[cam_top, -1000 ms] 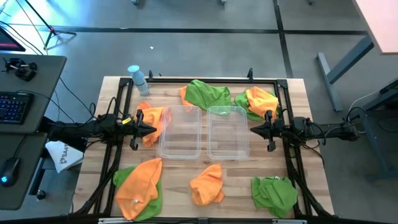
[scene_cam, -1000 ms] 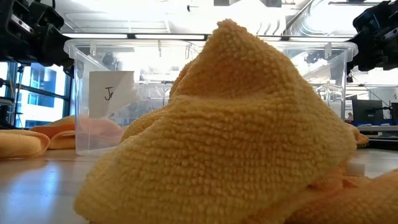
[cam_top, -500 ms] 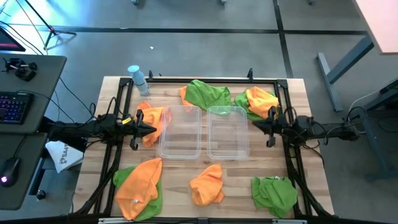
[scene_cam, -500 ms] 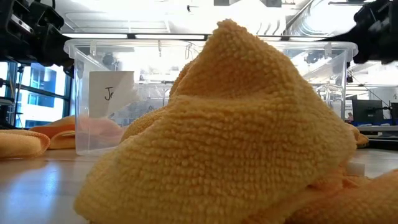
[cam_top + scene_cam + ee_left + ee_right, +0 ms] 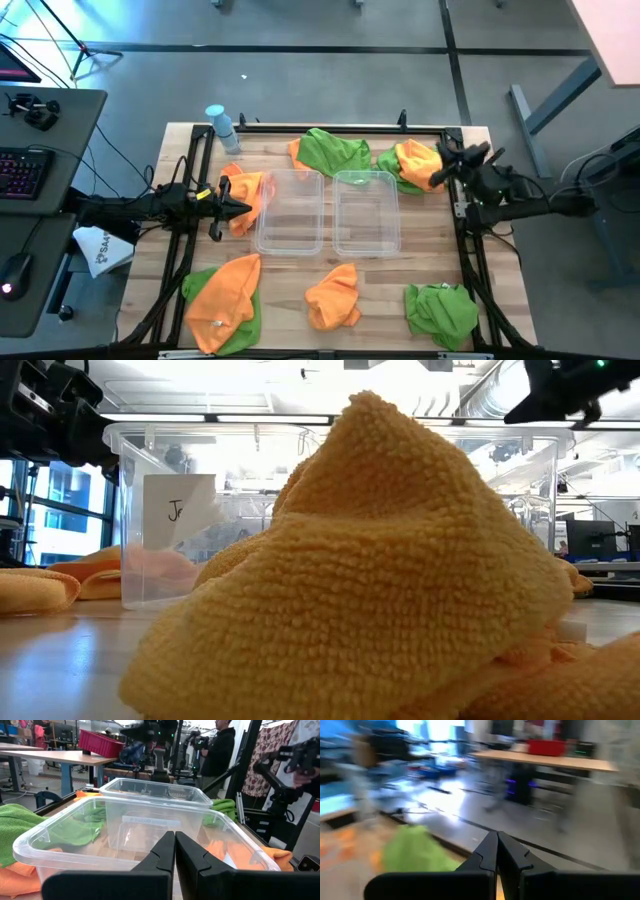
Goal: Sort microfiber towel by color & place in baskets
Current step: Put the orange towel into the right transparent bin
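Note:
Next, my right gripper turns downward, opens and lifts the orange towel off first, because the gripper is pointing past the orange towel that covers the green towel (image 5: 400, 170).
Orange and green towels lie scattered on the wooden table: an orange one (image 5: 245, 193) left of the bins, green over orange (image 5: 333, 150) at the far edge, orange on green (image 5: 413, 163) far right, orange on green (image 5: 224, 300) near left, an orange one (image 5: 333, 297) near the middle, and a green one (image 5: 440, 312) near right. Two clear bins (image 5: 290, 212) (image 5: 367, 212) stand side by side at the centre. My left gripper (image 5: 243, 208) hovers shut over the orange towel beside the left bin (image 5: 125, 827). My right gripper (image 5: 443, 165) is shut, raised beside the far-right pile.
A pale-blue bottle (image 5: 220, 124) stands at the far left corner. A black frame rail (image 5: 320, 128) runs along the far edge. A paper label (image 5: 178, 510) shows through the bin wall. In the low view an orange towel (image 5: 370, 580) fills the foreground.
My right gripper has swung away from the right bin's side toward the table's far right corner, rising and turning toward the orange-on-green pile; its wrist view is blurred by the motion. No towel has moved.

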Available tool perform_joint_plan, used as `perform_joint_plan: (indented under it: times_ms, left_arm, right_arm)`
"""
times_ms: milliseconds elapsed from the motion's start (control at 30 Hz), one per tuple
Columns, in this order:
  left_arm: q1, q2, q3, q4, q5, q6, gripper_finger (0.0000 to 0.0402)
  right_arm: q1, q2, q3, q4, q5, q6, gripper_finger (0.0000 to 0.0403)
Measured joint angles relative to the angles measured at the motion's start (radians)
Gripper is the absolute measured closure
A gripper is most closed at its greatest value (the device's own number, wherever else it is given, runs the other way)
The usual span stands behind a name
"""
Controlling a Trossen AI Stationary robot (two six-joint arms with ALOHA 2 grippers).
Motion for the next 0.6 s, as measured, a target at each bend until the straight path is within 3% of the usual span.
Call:
perform_joint_plan:
  times_ms: [67, 333, 433, 600]
  left_arm:
    - [0.0, 0.0, 0.0, 0.0, 0.0, 0.0, 0.0401]
    - [0.0, 0.0, 0.0, 0.0, 0.0, 0.0, 0.0401]
    - [0.0, 0.0, 0.0, 0.0, 0.0, 0.0, 0.0401]
    - [0.0, 0.0, 0.0, 0.0, 0.0, 0.0, 0.0401]
  right_arm:
    - [-0.025, 0.066, 0.09, -0.111, 0.008, 0.062, 0.0403]
    - [-0.226, 0.29, 0.434, -0.649, -0.125, 0.337, 0.0403]
    - [-0.332, 0.346, 0.507, -0.762, -0.237, 0.348, 0.0403]
    - [-0.496, 0.402, 0.532, -0.789, -0.511, 0.263, 0.0403]
